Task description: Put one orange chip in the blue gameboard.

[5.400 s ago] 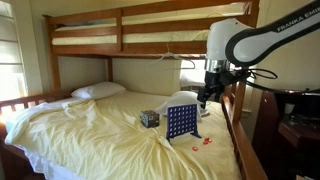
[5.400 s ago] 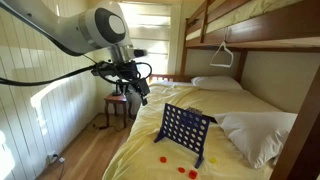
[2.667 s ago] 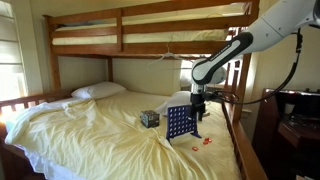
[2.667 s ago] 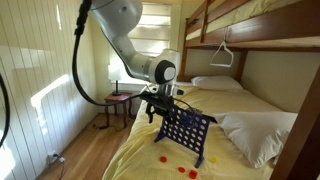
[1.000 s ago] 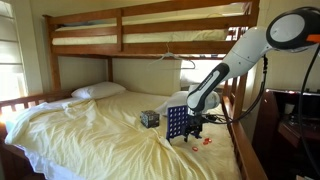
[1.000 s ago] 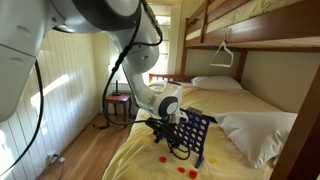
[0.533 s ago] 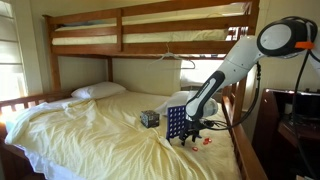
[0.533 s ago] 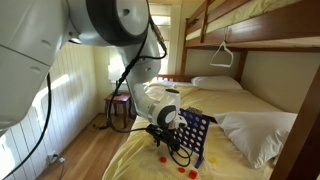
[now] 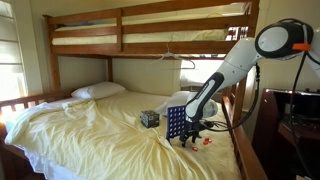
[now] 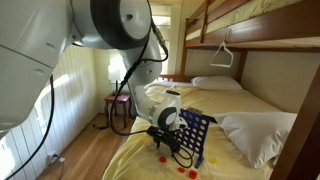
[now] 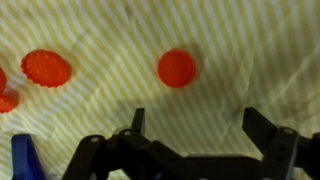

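Observation:
The orange chip is in front of my gripper's open fingertips, so I should keep the fingers open and move them around the chip's middle (image 11: 177,69) before I close them.
The blue gameboard (image 9: 178,122) stands upright on the yellow bedsheet; it also shows in an exterior view (image 10: 194,133). My gripper (image 11: 197,122) is open and empty, low over the sheet beside the board's foot in both exterior views (image 9: 191,131) (image 10: 166,138). In the wrist view an orange chip (image 11: 177,68) lies just ahead of the open fingers, and another orange chip (image 11: 46,68) lies to the left. Orange chips (image 9: 207,140) lie on the sheet near the board; some also show in the exterior view (image 10: 163,157).
A small dark patterned cube (image 9: 149,118) sits on the bed beside the board. The wooden bunk frame (image 9: 233,120) runs along the bed's edge. Pillows (image 10: 255,132) lie behind the board. A blue board foot (image 11: 25,160) shows at the wrist view's lower left.
The arm has come down from above the board to the sheet beside it. In the last half second it has barely moved.

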{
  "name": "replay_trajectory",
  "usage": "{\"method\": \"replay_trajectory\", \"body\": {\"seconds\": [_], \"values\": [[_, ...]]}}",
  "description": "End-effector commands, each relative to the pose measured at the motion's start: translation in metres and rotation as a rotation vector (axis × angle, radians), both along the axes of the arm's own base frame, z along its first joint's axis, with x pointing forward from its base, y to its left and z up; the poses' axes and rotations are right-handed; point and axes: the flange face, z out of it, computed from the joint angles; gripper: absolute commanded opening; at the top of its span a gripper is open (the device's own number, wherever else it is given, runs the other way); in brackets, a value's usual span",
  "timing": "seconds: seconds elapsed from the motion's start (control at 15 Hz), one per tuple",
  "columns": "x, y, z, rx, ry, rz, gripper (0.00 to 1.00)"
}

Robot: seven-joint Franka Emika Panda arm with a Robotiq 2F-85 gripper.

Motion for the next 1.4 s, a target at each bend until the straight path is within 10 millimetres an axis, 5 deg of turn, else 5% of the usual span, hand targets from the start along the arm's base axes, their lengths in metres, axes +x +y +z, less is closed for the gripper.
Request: {"method": "replay_trajectory", "body": {"seconds": [0.0, 0.33, 0.4, 0.67, 0.73, 1.13, 1.27, 1.33], "values": [[-0.005, 0.000, -0.005, 0.009, 0.021, 0.035, 1.00], [-0.012, 0.000, -0.012, 0.010, 0.035, 0.047, 0.96], [-0.013, 0.000, -0.014, 0.010, 0.038, 0.051, 0.75], [-0.014, 0.001, -0.016, 0.012, 0.045, 0.060, 0.47], [-0.014, 0.001, -0.016, 0.011, 0.045, 0.060, 0.68], [-0.021, -0.002, -0.017, 0.000, 0.068, 0.060, 0.88], [-0.023, -0.003, -0.017, -0.003, 0.077, 0.059, 0.74], [-0.023, -0.003, -0.018, -0.004, 0.080, 0.060, 0.58]]}}
